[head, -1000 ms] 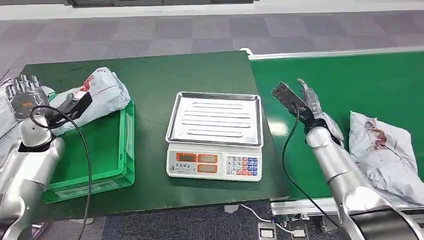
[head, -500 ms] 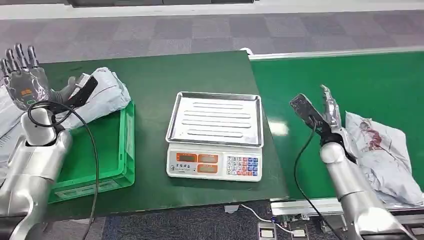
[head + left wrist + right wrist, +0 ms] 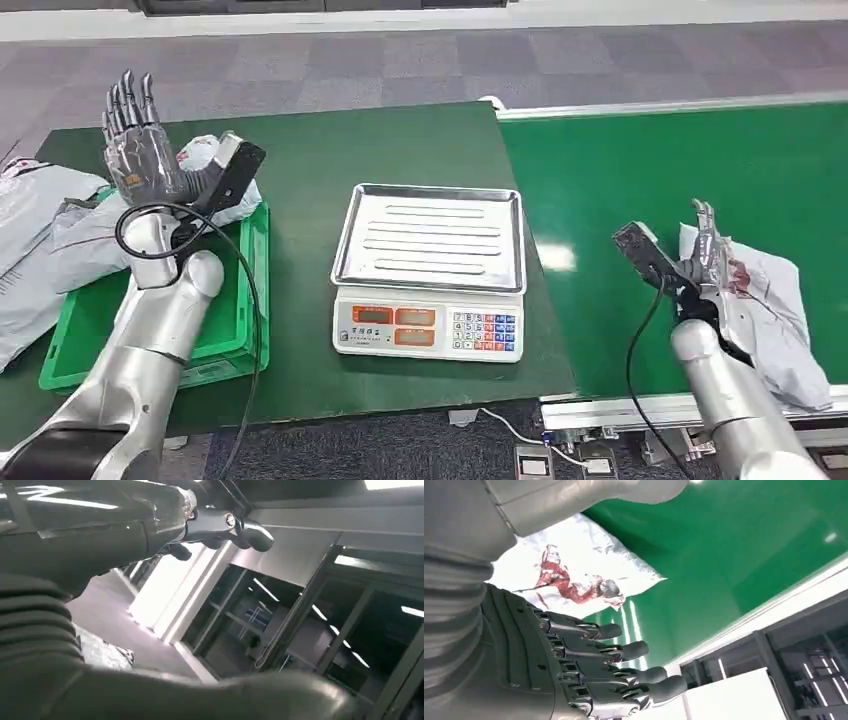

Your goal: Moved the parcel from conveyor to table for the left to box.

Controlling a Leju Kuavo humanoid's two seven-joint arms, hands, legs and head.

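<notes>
My thumb is at the grey parcel, and a flat, slack parcel corner sticks out, so the parcel will bunch into deep folds around my thumb when I lift it.
A crumpled grey parcel with red print lies on the green conveyor belt at the right. My right hand stands edge-on at the parcel's left side, fingers stretched out and holding nothing. In the right wrist view the right hand's fingers are apart, with the parcel just beyond them. My left hand is raised with its fingers pointing up and empty, above the far corner of the green box. A grey parcel lies in that box.
A scale with a steel tray stands mid-table between box and conveyor. More grey parcels lie left of the box. The green table has free room behind the scale. Cables hang from both wrists.
My left hand has lifted up and to the right, away from the parcel in the box. My right hand has moved right and nearer, up against the conveyor parcel.
</notes>
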